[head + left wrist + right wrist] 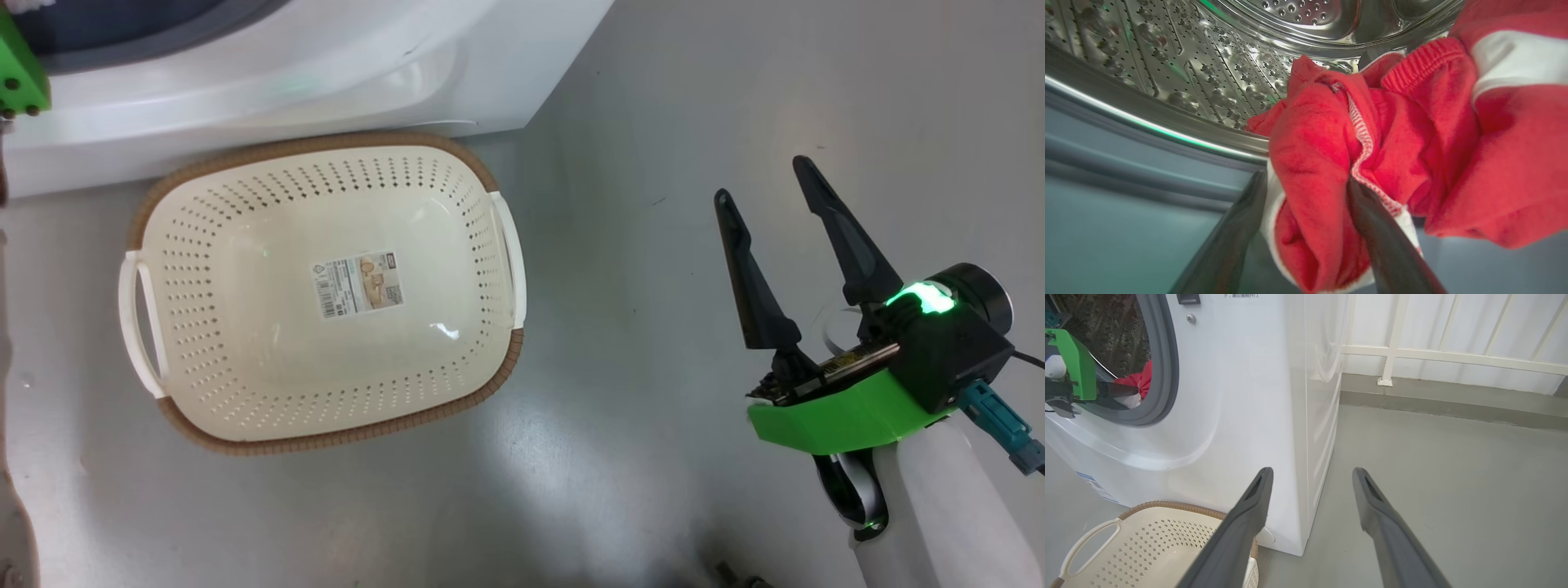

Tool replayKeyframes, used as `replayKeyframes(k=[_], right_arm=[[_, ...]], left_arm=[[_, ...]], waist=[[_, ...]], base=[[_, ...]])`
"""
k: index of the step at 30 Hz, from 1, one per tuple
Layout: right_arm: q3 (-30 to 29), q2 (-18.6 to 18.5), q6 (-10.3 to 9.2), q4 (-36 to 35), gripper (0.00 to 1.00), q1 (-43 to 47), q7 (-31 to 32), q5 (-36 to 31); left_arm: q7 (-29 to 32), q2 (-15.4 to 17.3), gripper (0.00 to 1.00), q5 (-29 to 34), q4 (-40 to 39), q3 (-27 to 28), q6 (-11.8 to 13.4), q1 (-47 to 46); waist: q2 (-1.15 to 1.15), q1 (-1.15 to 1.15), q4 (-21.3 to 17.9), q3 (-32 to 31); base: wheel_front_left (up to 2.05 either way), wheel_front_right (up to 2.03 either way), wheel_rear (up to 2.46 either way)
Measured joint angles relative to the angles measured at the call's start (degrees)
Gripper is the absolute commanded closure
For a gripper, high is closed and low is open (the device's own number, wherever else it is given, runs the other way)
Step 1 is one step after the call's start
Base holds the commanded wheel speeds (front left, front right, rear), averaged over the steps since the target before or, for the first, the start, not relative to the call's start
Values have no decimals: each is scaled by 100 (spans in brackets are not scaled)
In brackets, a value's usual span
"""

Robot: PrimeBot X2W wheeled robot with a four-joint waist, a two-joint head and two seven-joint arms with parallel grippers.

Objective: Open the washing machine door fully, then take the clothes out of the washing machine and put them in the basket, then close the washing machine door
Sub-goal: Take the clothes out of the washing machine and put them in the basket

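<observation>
I expect the fold of red fabric [1317, 196] to come out by itself when I pull, because the white-striped heap [1511, 152] hangs separately over the washing machine's grey ring.
The red and white clothes [1433, 143] lie bunched at the mouth of the steel drum [1208, 61]. My left gripper [1304, 179] is open, its two dark fingers straddling a fold of the red fabric. From the right wrist, that left gripper [1128, 396] reaches through the grey ring [1167, 375] of the white washing machine [1241, 396] to the clothes [1137, 379]. The cream basket [245, 343] sits empty on the floor against the washing machine [326, 73]. My right gripper [761, 180] hangs open and empty to the basket's right. The washing machine door is out of view.
Grey floor [653, 408] spreads to the right of the basket and machine. A white railing [1453, 357] on a low curb runs behind the machine's right side. The basket [1147, 547] stands just left of my right gripper [1311, 472].
</observation>
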Motion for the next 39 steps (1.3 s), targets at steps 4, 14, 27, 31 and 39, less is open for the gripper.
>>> replayKeyframes(k=[4, 14, 27, 31, 39], right_arm=[[-46, 0, 0, 0, 0, -2, 0, 0], [-68, 0, 0, 70, 0, -4, 0, 1], [-125, -1, 0, 136, 0, -1, 0, 1], [-152, -2, 0, 159, 0, 18, 0, 1], [-178, -5, 0, 170, 0, 87, 0, 2]], left_arm=[[-155, -31, 100, -98, 0, -1, -148, 34], [-959, -76, 100, -186, -152, -8, -240, 159], [-1361, -236, 100, -357, -316, -29, -297, 527], [-1413, -280, 100, -436, -517, -26, -298, 761], [-1462, -407, 100, -489, -1333, 11, -334, 1452]], waist=[[0, 0, 42, -31], [0, 0, 116, -134], [0, 0, 229, -433], [0, 0, 284, -549], [0, 0, 412, -811]], base=[[0, 0, 0], [0, 0, 0], [0, 0, 0], [0, 0, 0], [0, 0, 0]])
